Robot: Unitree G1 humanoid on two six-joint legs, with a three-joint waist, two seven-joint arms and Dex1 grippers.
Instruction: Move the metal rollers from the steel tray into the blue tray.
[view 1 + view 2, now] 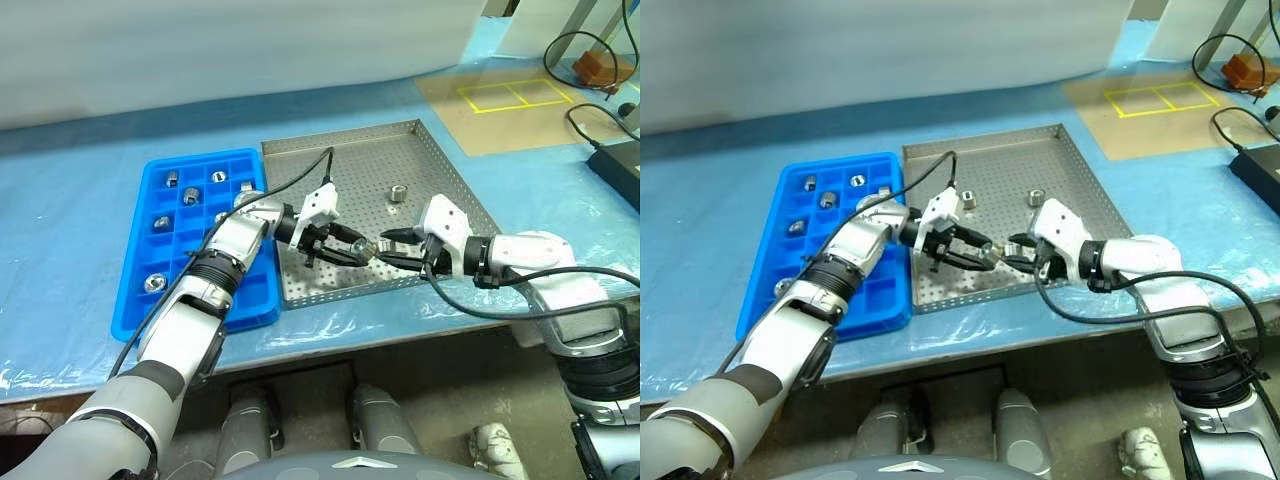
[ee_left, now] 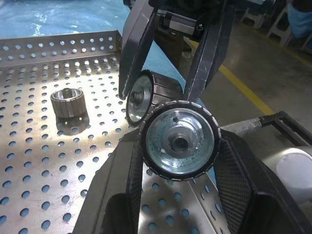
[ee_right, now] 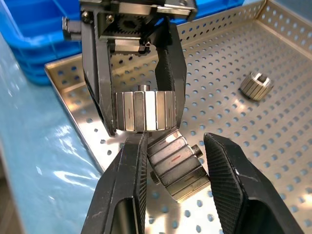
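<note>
My left gripper is holding its roller above the roller in my right gripper [image 3: 178,166], which hangs tilted. I should back off and set the tilted roller upright on the steel tray's perforated bottom.
Over the front part of the steel tray [image 1: 350,165] my two grippers meet tip to tip, each shut on one of the metal rollers. The left gripper [image 2: 178,140] clamps a roller [image 2: 179,142] by its ribbed sides. The right gripper [image 3: 175,146] holds a second roller [image 3: 178,170] tilted, just beside the left one [image 3: 145,111]. Both rollers hang close together, a little above the perforated floor. Two loose rollers lie further back in the steel tray. The blue tray [image 1: 250,300] lies left of it with several rollers [image 1: 190,195] in its compartments.
Blue sheeting covers the table [image 1: 80,230], whose front edge runs just below both trays. At the back right sit a tan board with yellow tape lines [image 1: 515,95], black cables [image 1: 590,120] and a black box [image 1: 620,165].
</note>
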